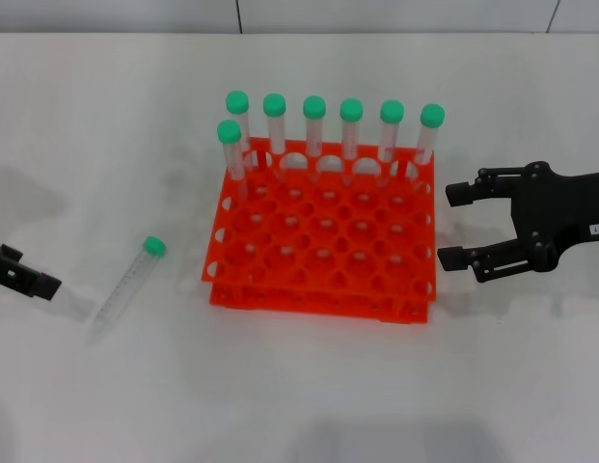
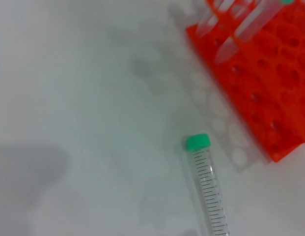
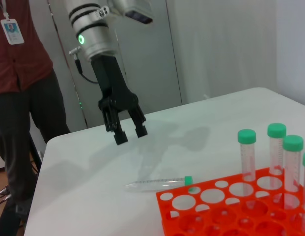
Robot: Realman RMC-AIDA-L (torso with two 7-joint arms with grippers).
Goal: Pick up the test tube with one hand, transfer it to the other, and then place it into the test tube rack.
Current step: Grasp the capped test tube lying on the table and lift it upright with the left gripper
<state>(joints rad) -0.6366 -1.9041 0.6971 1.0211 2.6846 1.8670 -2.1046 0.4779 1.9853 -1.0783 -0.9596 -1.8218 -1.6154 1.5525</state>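
The test tube (image 1: 135, 271) is lying free of the rack, so I keep moving my open left gripper to the test tube's body (image 1: 116, 297) until its fingers stand on both sides of it.
The test tube (image 1: 130, 283), clear with a green cap, lies on the white table left of the rack; it also shows in the left wrist view (image 2: 209, 191) and the right wrist view (image 3: 157, 184). The orange-red test tube rack (image 1: 309, 299) stands at the table's middle. My left gripper (image 1: 19, 275), on the wrist with the green ring, hovers left of the tube; in the right wrist view (image 3: 131, 133) it is open and empty above the table. My right gripper (image 1: 449, 226) is open and empty just right of the rack.
Several green-capped tubes (image 1: 350, 130) stand upright in the rack's back row and one hole in front at its left. A person (image 3: 19, 73) stands beyond the table's left side. The table edge (image 3: 39, 162) runs near there.
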